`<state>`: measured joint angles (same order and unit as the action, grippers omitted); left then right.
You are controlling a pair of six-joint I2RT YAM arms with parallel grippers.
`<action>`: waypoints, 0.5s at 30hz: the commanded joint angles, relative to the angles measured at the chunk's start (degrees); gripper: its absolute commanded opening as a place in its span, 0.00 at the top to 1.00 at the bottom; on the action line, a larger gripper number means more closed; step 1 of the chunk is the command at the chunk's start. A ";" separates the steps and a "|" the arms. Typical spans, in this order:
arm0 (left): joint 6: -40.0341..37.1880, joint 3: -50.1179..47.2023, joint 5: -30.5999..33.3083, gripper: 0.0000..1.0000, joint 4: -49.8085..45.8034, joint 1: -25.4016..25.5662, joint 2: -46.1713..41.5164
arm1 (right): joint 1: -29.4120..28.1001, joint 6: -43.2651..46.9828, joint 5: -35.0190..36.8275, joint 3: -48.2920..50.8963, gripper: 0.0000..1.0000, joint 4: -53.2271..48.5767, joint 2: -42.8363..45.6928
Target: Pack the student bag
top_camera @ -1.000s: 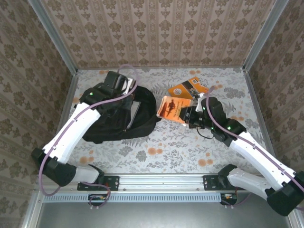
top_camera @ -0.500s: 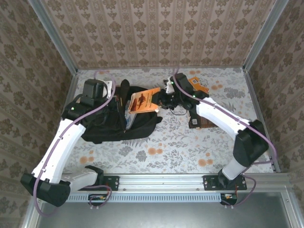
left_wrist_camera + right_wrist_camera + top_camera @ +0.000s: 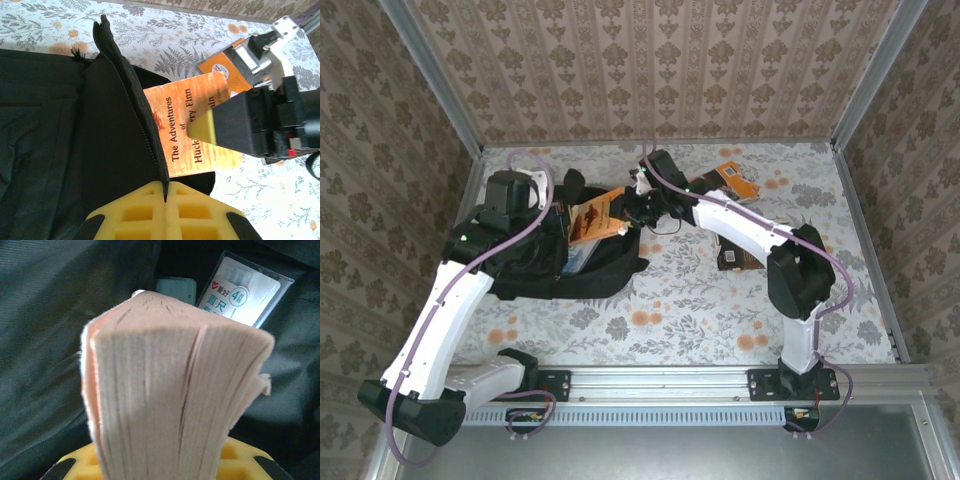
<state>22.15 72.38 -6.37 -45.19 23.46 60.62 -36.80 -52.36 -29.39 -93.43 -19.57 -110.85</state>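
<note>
The orange paperback's far end (image 3: 577,226) is under the student bag's raised flap (image 3: 600,256). My right gripper goes on pushing the orange paperback into the student bag before it lets go of it deep inside.
The student bag (image 3: 545,272) lies at the left of the table, black and unzipped. My left gripper (image 3: 552,208) is shut on the zipper edge of its flap (image 3: 125,85) and holds the flap up; in the left wrist view the pads (image 3: 145,210) pinch the zipper seam. My right gripper (image 3: 628,212) is shut on an orange paperback (image 3: 593,217), "The Adventures of Huckleberry Finn" (image 3: 192,142), tilted over the bag's opening. In the right wrist view the book's page edge (image 3: 175,400) stands between the jaws above the dark bag interior (image 3: 45,320).
A packaged ruler (image 3: 242,287) and a pale flat item (image 3: 175,289) lie inside the bag. A second orange book (image 3: 735,180) and a dark book (image 3: 735,258) lie on the table to the right. Patterned walls close the far and side edges.
My right arm has swung left from the table's middle, carrying the orange book to the bag's opening. My left gripper has lifted the flap and shifted a little left.
</note>
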 commanded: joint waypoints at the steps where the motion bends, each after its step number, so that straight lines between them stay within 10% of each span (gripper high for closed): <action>1: -0.18 3.74 0.64 1.00 0.77 -0.26 -1.82 | -0.77 0.86 -1.30 -3.17 1.00 -1.25 -1.63; 15: -1.36 5.93 -0.19 1.00 1.56 -0.18 -0.73 | -0.91 -4.29 -2.44 3.61 1.00 8.16 1.32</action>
<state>21.41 75.20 -3.97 -47.79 23.46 60.58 -37.39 -52.47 -29.04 -91.00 -19.81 -110.63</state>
